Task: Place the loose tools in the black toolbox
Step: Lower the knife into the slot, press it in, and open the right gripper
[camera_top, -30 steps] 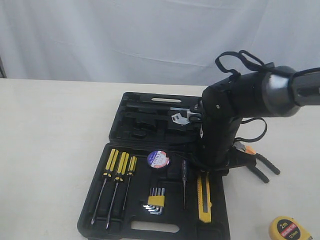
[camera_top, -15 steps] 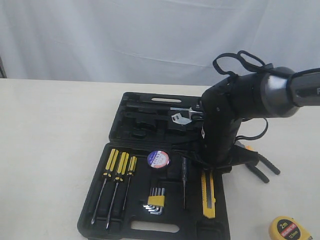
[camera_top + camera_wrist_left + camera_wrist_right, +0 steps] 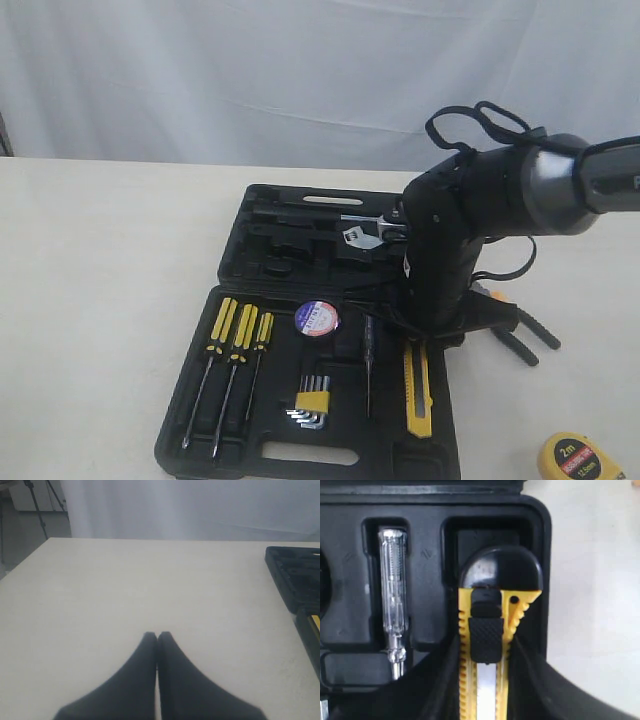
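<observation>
My right gripper is to open, then close and press the knife down point(image 3: 424, 376), because the yellow-black utility knife point(image 3: 417, 398) sits high in the toolbox's hollow next to the tester pen.
The black toolbox point(image 3: 300, 455) lies open on the table. My right gripper point(image 3: 425, 338) reaches down over the right side of its front half. It is shut on the yellow-black utility knife point(image 3: 417, 395), which lies lengthwise in or just above the rightmost recess. In the right wrist view both fingers point(image 3: 530, 680) press the knife point(image 3: 492, 572) at its sides. The black tape roll point(image 3: 316, 318) sits in the case. The orange-and-black pliers point(image 3: 520, 325) and the yellow tape measure point(image 3: 580, 460) lie on the table to the right. My left gripper point(image 3: 157, 635) is shut and empty over bare table.
Three yellow-handled screwdrivers point(image 3: 235, 345), a hex key set point(image 3: 312, 402) and a clear tester pen point(image 3: 393, 595) fill recesses in the front half. A wrench point(image 3: 362, 235) rests in the rear half. The case's corner point(image 3: 292, 575) shows in the left wrist view. A white curtain hangs behind.
My right gripper has shifted the utility knife slightly to the right over the case's right-hand recess. Over the last half second nothing has visibly moved.
</observation>
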`<action>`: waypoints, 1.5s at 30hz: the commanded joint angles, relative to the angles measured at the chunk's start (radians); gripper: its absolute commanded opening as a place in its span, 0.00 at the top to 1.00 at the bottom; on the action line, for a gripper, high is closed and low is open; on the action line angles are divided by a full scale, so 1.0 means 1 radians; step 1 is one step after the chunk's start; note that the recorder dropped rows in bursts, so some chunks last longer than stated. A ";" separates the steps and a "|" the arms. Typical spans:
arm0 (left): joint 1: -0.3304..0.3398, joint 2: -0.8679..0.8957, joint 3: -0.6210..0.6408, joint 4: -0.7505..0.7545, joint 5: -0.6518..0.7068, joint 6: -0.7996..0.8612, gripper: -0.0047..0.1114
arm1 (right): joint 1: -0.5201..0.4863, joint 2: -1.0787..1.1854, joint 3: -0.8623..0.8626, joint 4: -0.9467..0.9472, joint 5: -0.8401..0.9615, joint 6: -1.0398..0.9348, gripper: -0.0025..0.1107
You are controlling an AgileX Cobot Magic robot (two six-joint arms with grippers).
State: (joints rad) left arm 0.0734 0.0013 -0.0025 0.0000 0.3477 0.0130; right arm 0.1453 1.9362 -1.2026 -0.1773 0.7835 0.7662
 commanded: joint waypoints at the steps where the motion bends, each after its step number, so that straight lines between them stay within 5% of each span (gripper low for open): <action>1: -0.005 -0.001 0.003 0.000 -0.005 -0.006 0.96 | -0.004 0.003 -0.006 -0.007 0.004 -0.035 0.96; 4: -0.005 -0.001 0.003 0.000 -0.005 -0.006 0.96 | -0.004 0.003 -0.006 -0.006 0.004 -0.035 0.89; 11: -0.005 -0.001 0.003 0.000 -0.005 -0.006 0.96 | -0.004 0.003 -0.006 -0.005 0.010 -0.030 0.46; 29: -0.005 -0.001 0.003 0.000 -0.005 -0.006 0.96 | -0.004 -0.033 -0.006 -0.031 0.035 -0.030 0.45; 34: -0.005 -0.001 0.003 0.000 -0.005 -0.006 0.96 | -0.004 -0.076 -0.006 -0.061 0.063 -0.048 0.55; 41: -0.005 -0.001 0.003 0.000 -0.005 -0.006 0.96 | -0.004 -0.103 -0.002 -0.061 0.119 -0.141 0.98; 45: -0.005 -0.001 0.003 0.000 -0.005 -0.006 0.96 | -0.004 -0.103 0.039 -0.061 0.087 -0.154 0.98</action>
State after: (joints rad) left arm 0.0734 0.0013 -0.0025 0.0000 0.3477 0.0130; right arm 0.1453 1.8408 -1.1879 -0.2256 0.8819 0.6290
